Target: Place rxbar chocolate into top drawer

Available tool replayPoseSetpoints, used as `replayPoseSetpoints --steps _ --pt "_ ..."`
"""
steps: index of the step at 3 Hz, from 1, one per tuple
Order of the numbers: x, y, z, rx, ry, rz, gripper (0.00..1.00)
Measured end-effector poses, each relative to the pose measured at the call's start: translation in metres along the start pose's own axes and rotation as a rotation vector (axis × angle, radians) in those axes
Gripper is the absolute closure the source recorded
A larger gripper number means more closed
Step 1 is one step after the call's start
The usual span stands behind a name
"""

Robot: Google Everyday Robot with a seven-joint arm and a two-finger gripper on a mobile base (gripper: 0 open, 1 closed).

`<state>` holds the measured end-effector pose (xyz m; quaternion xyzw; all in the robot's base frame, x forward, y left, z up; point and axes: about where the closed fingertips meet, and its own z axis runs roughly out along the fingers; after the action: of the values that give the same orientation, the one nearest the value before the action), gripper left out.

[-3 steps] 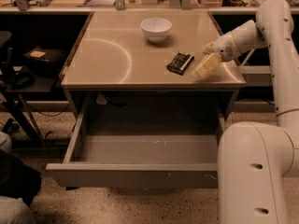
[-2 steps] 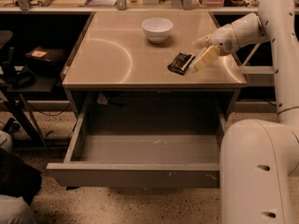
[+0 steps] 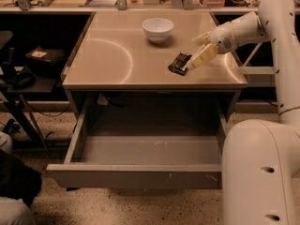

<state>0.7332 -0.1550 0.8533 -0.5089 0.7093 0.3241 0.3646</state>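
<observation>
The lower finger of my gripper is over the rxbar chocolate's end (image 3: 186, 64), so I need to move toward the table's front edge and put both fingers around the bar (image 3: 178, 65) before I close them.
The rxbar chocolate (image 3: 179, 63) lies flat on the tabletop (image 3: 117, 55), right of centre near the front edge. My gripper (image 3: 192, 53) reaches in from the right, just beside the bar's right end. Its fingers are spread, with the lower finger (image 3: 200, 58) touching or nearly touching the bar. It holds nothing. The top drawer (image 3: 136, 176) is pulled out wide under the table, and its inside is bare.
A white bowl (image 3: 157, 29) stands at the back middle of the table. My arm's large white body (image 3: 262, 172) fills the lower right, next to the drawer's right side. A dark stand with black gear (image 3: 28, 67) is at the left. Shelves with clutter run along the back.
My gripper has moved a little to the left and up, closer to the bar's right end. The bar, bowl and drawer have not moved.
</observation>
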Motion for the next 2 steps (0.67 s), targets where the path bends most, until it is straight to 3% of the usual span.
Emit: replayPoseSetpoints --steps 1,2 --pt "-0.005 -0.028 0.008 0.123 0.074 -0.01 0.0" --pt "-0.015 -0.065 0.021 0.288 0.175 -0.019 0.0"
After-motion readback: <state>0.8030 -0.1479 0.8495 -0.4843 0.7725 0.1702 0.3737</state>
